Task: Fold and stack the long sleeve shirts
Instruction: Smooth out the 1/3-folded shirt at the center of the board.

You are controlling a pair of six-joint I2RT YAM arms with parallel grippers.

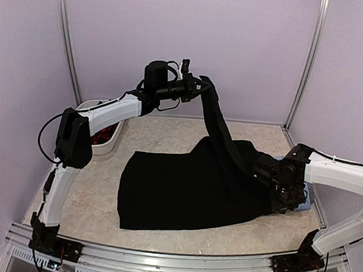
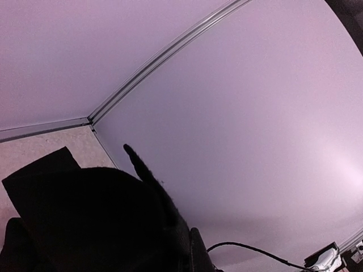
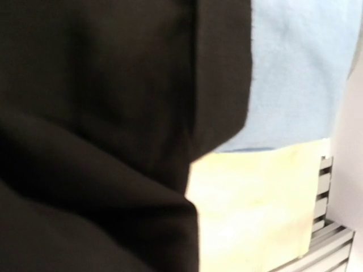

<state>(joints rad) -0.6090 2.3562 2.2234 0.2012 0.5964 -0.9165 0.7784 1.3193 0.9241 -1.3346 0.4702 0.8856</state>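
Note:
The sleeve's end (image 1: pixel 209 91) is held high beyond the shirt's back edge by my left gripper, so next I bring the sleeve closer and lower it over the shirt's body (image 1: pixel 158 189).
The black long sleeve shirt (image 1: pixel 177 192) lies spread over the middle of the table. My left gripper (image 1: pixel 200 85) is raised high at the back, shut on the end of one sleeve (image 1: pixel 216 123). That sleeve runs taut down to the right. In the left wrist view black cloth (image 2: pixel 85 215) covers the jaws beside one finger (image 2: pixel 199 252). My right gripper (image 1: pixel 286 205) is low on the shirt's right part, where the sleeve comes down. Black cloth (image 3: pixel 102 130) covers the left half of its wrist view and hides its fingers. The light blue shirt (image 3: pixel 295 68) lies under the black one's right edge (image 1: pixel 309 206).
A white bin (image 1: pixel 109 144) with red things inside stands at the back left, under the left arm. Lilac walls close in the back and sides. A metal rail (image 1: pixel 173 260) runs along the table's near edge. Bare tabletop (image 3: pixel 255 209) shows beside the blue shirt.

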